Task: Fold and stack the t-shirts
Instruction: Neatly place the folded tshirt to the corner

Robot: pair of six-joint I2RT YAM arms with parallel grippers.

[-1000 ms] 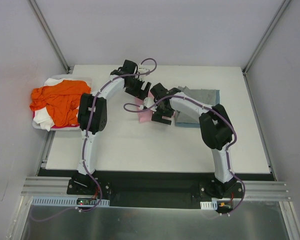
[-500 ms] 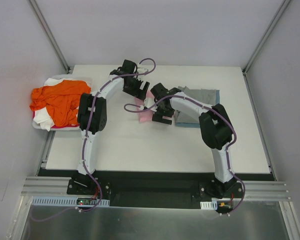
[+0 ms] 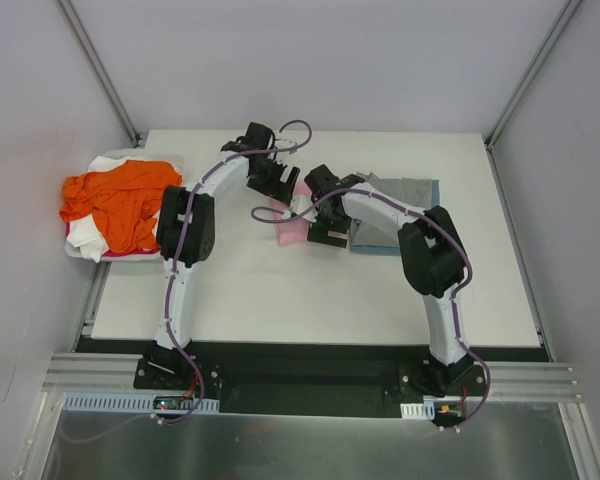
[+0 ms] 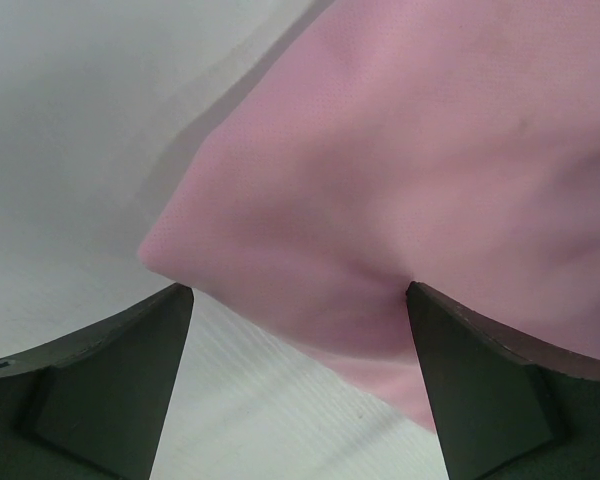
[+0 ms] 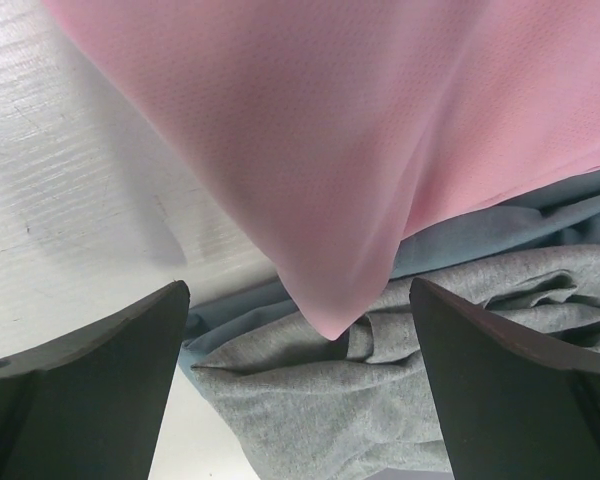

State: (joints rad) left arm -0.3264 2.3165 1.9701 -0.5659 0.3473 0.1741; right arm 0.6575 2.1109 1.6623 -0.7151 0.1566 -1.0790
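Observation:
The pink t-shirt's edge [image 4: 290,332] runs across my left gripper's open fingers. I should go on moving in until both fingers press the cloth [image 4: 195,250], and then close them.
A light pink t-shirt [image 3: 291,229] lies mid-table, mostly hidden under both wrists. My left gripper [image 3: 276,182] is over its far edge and my right gripper [image 3: 327,232] is at its right side. In the left wrist view the pink t-shirt [image 4: 400,170] fills the upper right, and the left gripper [image 4: 298,290] is open with cloth touching only the right finger [image 4: 490,400]. The right gripper [image 5: 298,285] is open too. A corner of the pink t-shirt [image 5: 330,200] points down between its fingers, over the folded grey-blue t-shirt [image 5: 330,420] [image 3: 405,192].
A white tray [image 3: 75,250] at the table's left edge holds a crumpled orange t-shirt [image 3: 120,200] on top of a white t-shirt [image 3: 88,240]. Bare white tabletop [image 3: 280,300] stretches toward the arm bases. Grey walls and metal posts ring the table.
Both grippers have shifted slightly to the right over the pink t-shirt. Their jaws have stayed wide apart. The tray's pile has not moved.

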